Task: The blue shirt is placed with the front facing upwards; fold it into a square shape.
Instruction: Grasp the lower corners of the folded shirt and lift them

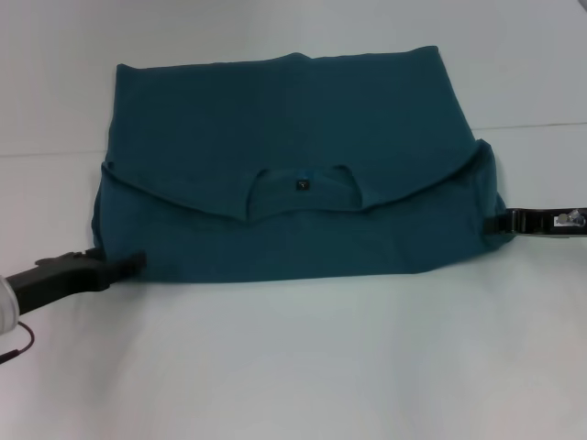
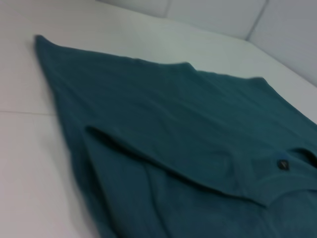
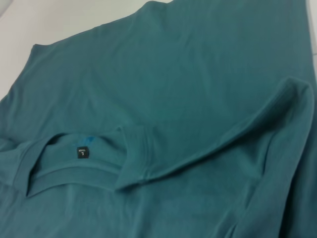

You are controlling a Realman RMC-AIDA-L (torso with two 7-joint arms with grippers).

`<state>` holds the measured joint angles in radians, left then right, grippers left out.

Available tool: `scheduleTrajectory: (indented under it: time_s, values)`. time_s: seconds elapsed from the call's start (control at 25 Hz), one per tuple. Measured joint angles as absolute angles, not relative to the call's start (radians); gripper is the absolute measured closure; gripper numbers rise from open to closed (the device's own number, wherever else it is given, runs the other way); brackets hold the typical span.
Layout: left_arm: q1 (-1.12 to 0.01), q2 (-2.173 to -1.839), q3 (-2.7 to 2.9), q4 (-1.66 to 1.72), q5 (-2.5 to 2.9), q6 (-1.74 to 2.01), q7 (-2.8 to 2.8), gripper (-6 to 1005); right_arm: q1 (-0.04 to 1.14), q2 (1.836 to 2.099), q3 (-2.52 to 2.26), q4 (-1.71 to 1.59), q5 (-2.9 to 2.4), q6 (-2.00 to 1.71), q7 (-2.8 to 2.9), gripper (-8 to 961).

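Only my right gripper is holding the blue shirt's side (image 1: 490,220), so my left gripper should grip the opposite near corner (image 1: 114,266) before both grippers pull the shirt closer.
The blue shirt (image 1: 293,119) lies folded on the white table. A far layer with the round collar and its small black tag (image 1: 302,184) lies over the plain teal near part. The "FREE!" lettering is hidden. My left gripper (image 1: 136,263) is low at the shirt's near left corner and touches its edge. My right gripper (image 1: 491,223) is at the shirt's right edge, where the cloth bulges up. The left wrist view shows the fold and the collar tag (image 2: 283,163). The right wrist view shows the collar tag (image 3: 82,152) and a raised fold (image 3: 277,109).
The white table (image 1: 293,367) runs wide in front of the shirt and on both sides. A seam in the table surface (image 1: 532,126) crosses behind the shirt's far part.
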<state>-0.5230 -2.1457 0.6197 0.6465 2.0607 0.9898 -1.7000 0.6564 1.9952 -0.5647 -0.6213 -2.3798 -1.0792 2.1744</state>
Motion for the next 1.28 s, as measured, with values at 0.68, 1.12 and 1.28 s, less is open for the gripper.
scheduleTrajectory:
  time_s: [0.68,1.12,1.28]
  values:
    - [-0.531,-2.149,0.659,0.648,2.072,0.916,-1.698,255,0.657,1.997,-0.564,-0.621,-2.378,-1.088,2.167,946]
    - [-0.531,-2.159,0.721,0.647,2.072,0.914,-1.696,286,0.657,1.997,-0.564,-0.621,-2.378,-1.091,2.167,946]
    - [-0.528,-2.160,0.722,0.651,2.072,0.917,-1.697,297,0.657,1.998,-0.565,-0.621,-2.378,-1.091,2.167,947]
